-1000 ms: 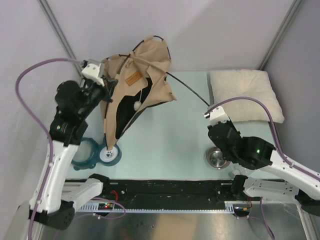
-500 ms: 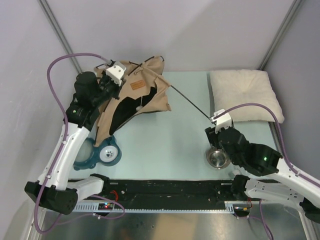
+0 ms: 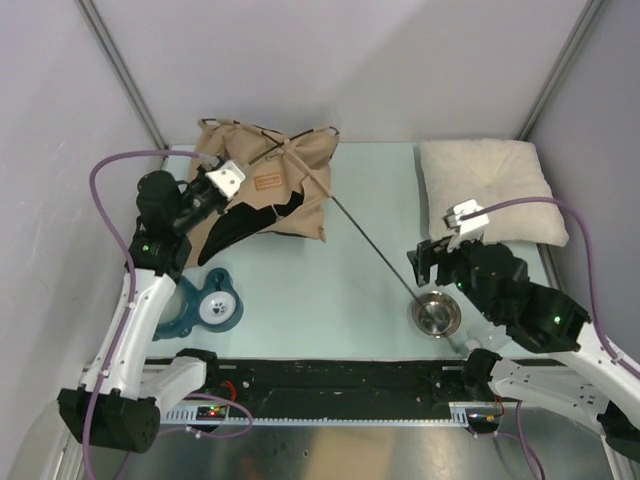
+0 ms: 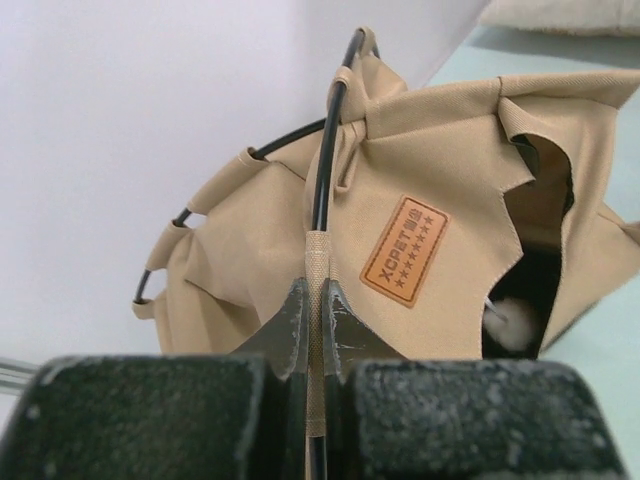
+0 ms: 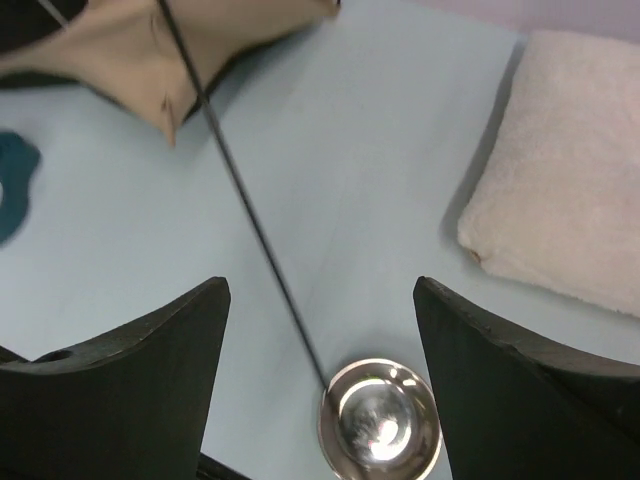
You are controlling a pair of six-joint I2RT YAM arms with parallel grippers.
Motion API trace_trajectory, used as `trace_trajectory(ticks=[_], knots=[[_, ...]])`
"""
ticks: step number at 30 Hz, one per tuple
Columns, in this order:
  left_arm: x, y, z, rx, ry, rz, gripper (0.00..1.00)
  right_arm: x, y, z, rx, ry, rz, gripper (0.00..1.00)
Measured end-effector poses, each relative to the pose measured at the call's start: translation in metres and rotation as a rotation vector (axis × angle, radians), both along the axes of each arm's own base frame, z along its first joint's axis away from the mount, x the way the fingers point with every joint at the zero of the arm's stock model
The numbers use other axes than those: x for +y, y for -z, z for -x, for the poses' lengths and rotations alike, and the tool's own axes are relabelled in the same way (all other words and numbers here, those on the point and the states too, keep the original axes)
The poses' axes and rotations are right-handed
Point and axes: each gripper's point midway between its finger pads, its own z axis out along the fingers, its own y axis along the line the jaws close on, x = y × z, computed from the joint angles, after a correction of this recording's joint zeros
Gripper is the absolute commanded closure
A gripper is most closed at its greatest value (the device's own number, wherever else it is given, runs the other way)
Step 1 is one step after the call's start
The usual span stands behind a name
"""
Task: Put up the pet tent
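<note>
The straight pole (image 3: 371,240) sticks out past the tent's loose corner (image 3: 318,232), so my left gripper needs to let go of the curved pole's sleeve and grab that corner while my right gripper holds the straight pole.
The pet tent (image 3: 272,180) lies slumped at the back left of the table, tan fabric with a brown label (image 4: 403,250) and a white pompom (image 4: 512,322) in its dark opening. My left gripper (image 4: 315,312) is shut on a tan sleeve of the tent's curved black pole (image 4: 326,170); in the top view it (image 3: 238,190) sits at the tent's left side. A straight black pole (image 3: 375,250) runs from the tent down to a steel bowl (image 3: 437,315). My right gripper (image 5: 320,290) hangs open above that pole (image 5: 250,220), holding nothing.
A cream pillow (image 3: 490,190) lies at the back right. A teal double feeder (image 3: 205,305) sits front left, near the left arm. The steel bowl (image 5: 380,425) is right under my right gripper. Walls and frame posts close in behind the tent.
The left arm has brought the tent down from hanging upright to lying on the table. My right gripper opened and let go of the pole, whose end dropped to the steel bowl.
</note>
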Motion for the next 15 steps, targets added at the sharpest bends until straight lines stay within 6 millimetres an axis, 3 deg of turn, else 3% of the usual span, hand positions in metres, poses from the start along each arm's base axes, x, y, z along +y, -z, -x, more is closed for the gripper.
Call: trace_trajectory(ticks=[6,11,15], knots=[[-0.001,-0.039,0.006,-0.100,0.016,0.117,1.00,-0.003,-0.044,-0.009,-0.041,0.036,-0.152,0.21],[-0.006,-0.061,0.010,-0.166,0.050,0.167,1.00,0.000,-0.046,-0.011,-0.025,0.034,-0.193,0.22],[-0.010,-0.064,0.018,-0.224,0.101,0.138,1.00,-0.002,-0.048,-0.010,-0.020,0.035,-0.223,0.21]])
